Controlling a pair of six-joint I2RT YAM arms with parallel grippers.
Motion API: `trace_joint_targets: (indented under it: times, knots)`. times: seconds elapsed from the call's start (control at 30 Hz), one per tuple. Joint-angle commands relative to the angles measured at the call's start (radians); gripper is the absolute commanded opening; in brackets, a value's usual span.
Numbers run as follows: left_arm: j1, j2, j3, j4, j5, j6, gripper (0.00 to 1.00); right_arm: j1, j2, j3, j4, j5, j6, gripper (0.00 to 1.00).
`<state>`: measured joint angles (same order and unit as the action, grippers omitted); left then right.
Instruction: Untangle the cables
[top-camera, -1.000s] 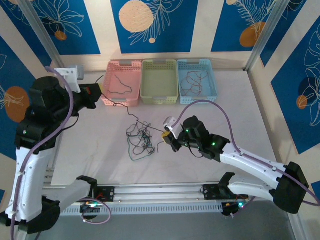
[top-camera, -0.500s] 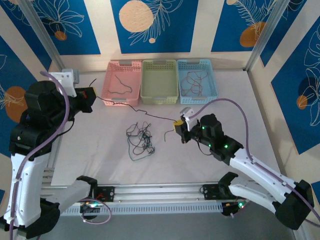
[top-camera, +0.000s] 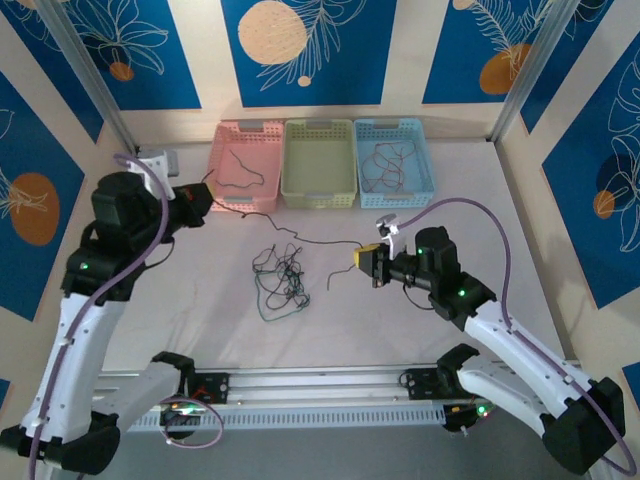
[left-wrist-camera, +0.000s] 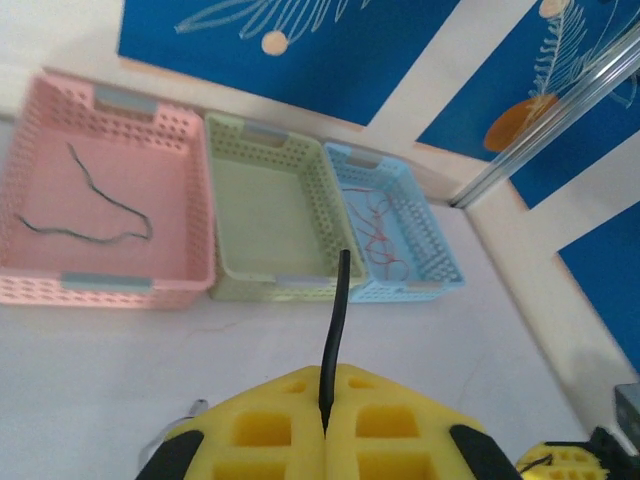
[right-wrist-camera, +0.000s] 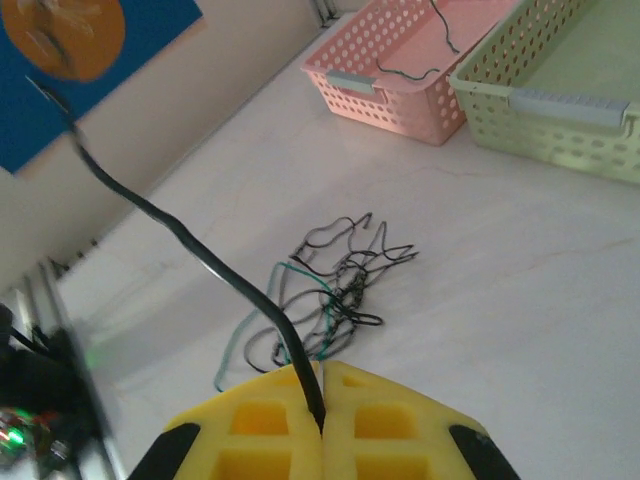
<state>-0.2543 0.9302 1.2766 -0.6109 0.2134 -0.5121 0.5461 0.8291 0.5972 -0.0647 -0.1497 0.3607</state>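
Next, I open my left gripper and lay the black cable (top-camera: 295, 236) in the green basket (top-camera: 319, 165) with my right gripper, because both grippers hold it clear of the tangle.
A long black cable (top-camera: 290, 229) stretches across the table between my two grippers. My left gripper (top-camera: 203, 200) is shut on one end of it beside the pink basket; in the left wrist view the black cable (left-wrist-camera: 335, 330) rises from between the closed yellow pads (left-wrist-camera: 270, 430). My right gripper (top-camera: 366, 258) is shut on the other end; in the right wrist view the black cable (right-wrist-camera: 200, 255) leaves its yellow pads (right-wrist-camera: 390, 430). A tangle of black and green cables (top-camera: 282, 283) lies on the table in front, and the same tangle (right-wrist-camera: 335, 290) lies ahead of the right gripper.
Three baskets stand in a row at the back: pink (top-camera: 243, 167) with a dark green cable in it, green (top-camera: 319, 163), and blue (top-camera: 394, 160) holding red cables. An aluminium rail (top-camera: 320, 385) runs along the near edge.
The left gripper has moved right and down toward the pink basket. The right gripper has drifted right, keeping the black cable stretched between them, clear of the tangle.
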Motion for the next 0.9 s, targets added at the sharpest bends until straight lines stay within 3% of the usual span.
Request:
trace_joint_targets:
  times: [0.0, 0.3, 0.6, 0.87]
  knots:
    - [0.004, 0.0, -0.154, 0.173, 0.152, -0.164, 0.0, 0.007, 0.028, -0.01, 0.191, -0.088, 0.26, 0.0]
    - [-0.099, 0.001, -0.358, 0.33, 0.206, -0.241, 0.0, 0.144, 0.263, 0.125, 0.358, -0.054, 0.374, 0.0]
    - [-0.241, 0.081, -0.39, 0.391, 0.195, -0.231, 0.0, 0.248, 0.49, 0.305, 0.407, -0.077, 0.387, 0.0]
    - [-0.264, 0.108, -0.362, 0.396, 0.23, -0.207, 0.0, 0.258, 0.566, 0.334, 0.401, -0.098, 0.362, 0.0]
